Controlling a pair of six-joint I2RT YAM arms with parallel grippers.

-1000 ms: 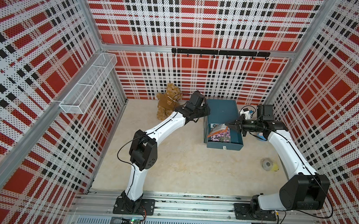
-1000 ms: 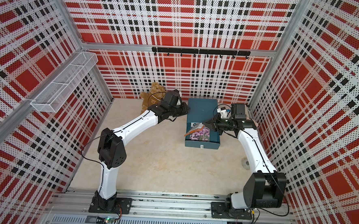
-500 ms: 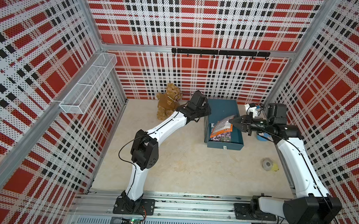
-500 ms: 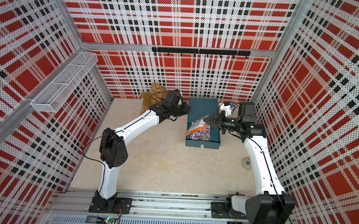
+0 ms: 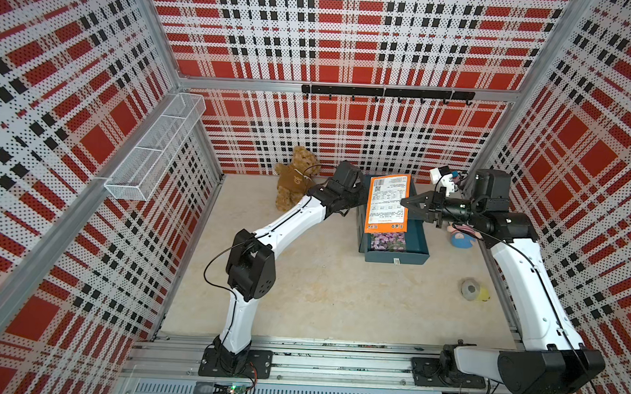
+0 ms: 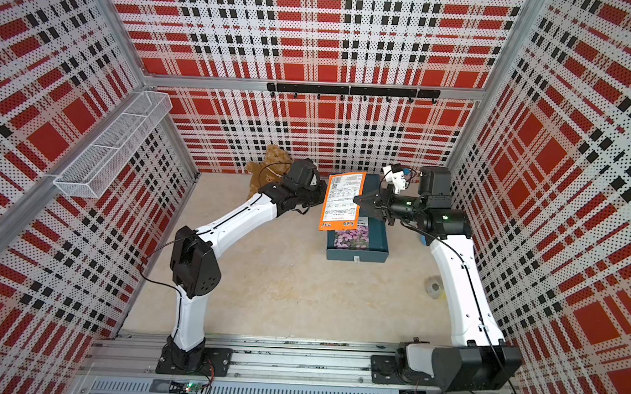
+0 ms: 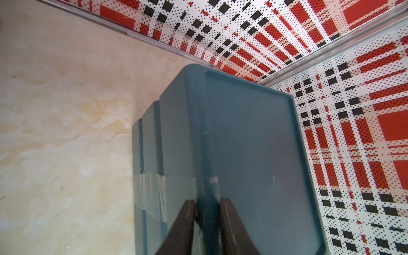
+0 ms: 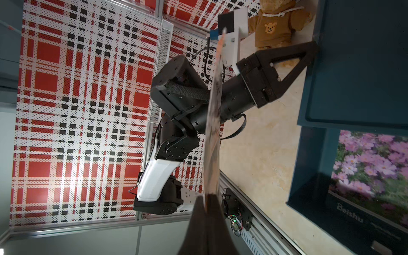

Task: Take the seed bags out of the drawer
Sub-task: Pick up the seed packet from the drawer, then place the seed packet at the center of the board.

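The orange seed bag (image 5: 386, 202) is clear of the drawer, so the robot's right gripper should keep going to the open table before the teddy bear (image 5: 296, 263) and let go of it there.
A teal cabinet (image 5: 414, 190) stands at the back, its drawer (image 5: 396, 259) pulled out toward the front. My right gripper (image 5: 404, 202) is shut on the edge of an orange seed bag (image 5: 387, 203) and holds it in the air above the drawer, white label side up. In the right wrist view this bag (image 8: 214, 132) shows edge-on from my shut right gripper (image 8: 207, 202). A seed bag with purple flowers (image 5: 387, 241) lies in the drawer. My left gripper (image 7: 207, 203) is shut on the raised rim of the cabinet's (image 7: 254, 143) top, at its left side.
A brown teddy bear (image 5: 292, 178) sits at the back, left of the cabinet. A blue toy (image 5: 462, 239) and a grey tape roll (image 5: 469, 288) lie by the right wall. A wire basket (image 5: 153, 148) hangs on the left wall, a hook rail (image 5: 386, 92) on the back wall.
My right gripper rose and drew back to the right, lifting the orange seed bag out of the drawer. The left arm stayed on the cabinet.
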